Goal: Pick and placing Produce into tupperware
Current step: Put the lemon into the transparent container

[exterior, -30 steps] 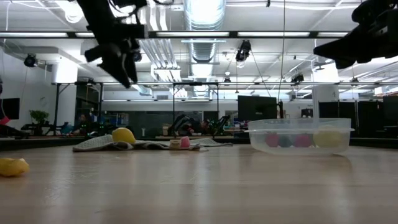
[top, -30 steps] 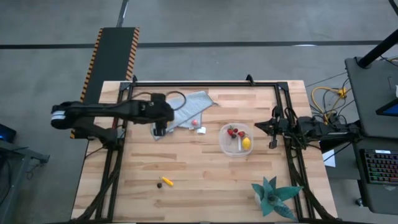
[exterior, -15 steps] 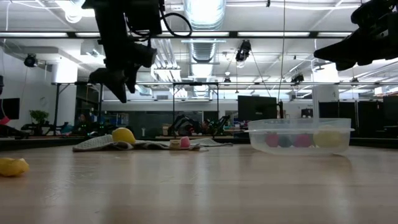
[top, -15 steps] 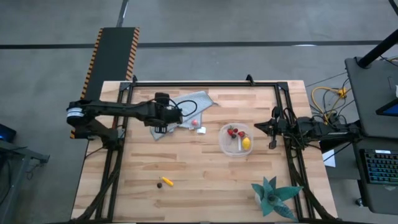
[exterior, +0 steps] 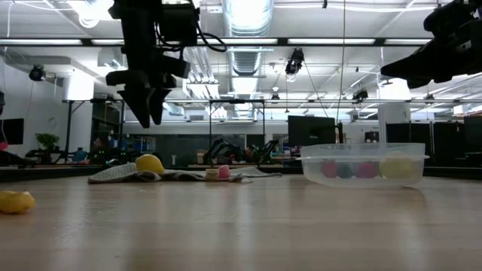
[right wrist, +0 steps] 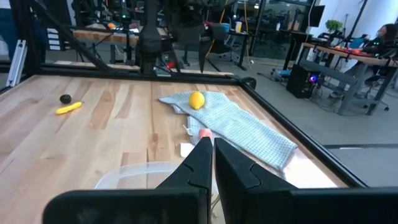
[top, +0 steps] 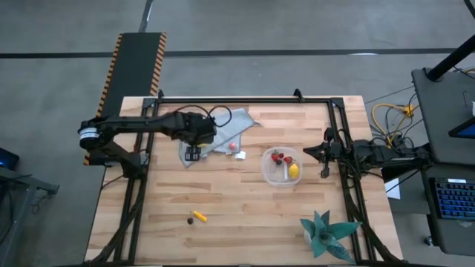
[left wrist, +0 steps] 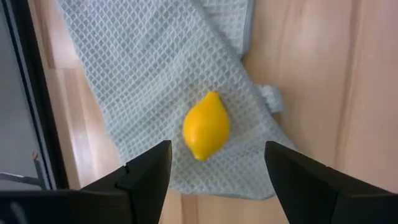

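Note:
The yellow lemon lies in the clear on the cloth with its narrow way across my open fingers, so my left gripper should keep going down until my fingers are on either side of it.
A yellow lemon lies on the grey-blue cloth near its corner. My left gripper hangs open above it, pointing down, one finger on either side, touching nothing; it also shows in the high view and the low view. The clear tupperware holds red strawberries, a lemon and a stick piece. A strawberry lies at the cloth's edge. An orange-yellow piece and a dark brown bit lie on the table's near left part. My right gripper is shut and empty, just right of the tupperware.
A small white block lies between the cloth and the tupperware. A teal spiky plant stands at the near right corner. A black frame runs along the table's far and side edges. Bare wood lies in the middle.
My left gripper has come down a little toward the lemon on the cloth and has turned from a slant until its fingers point straight down.

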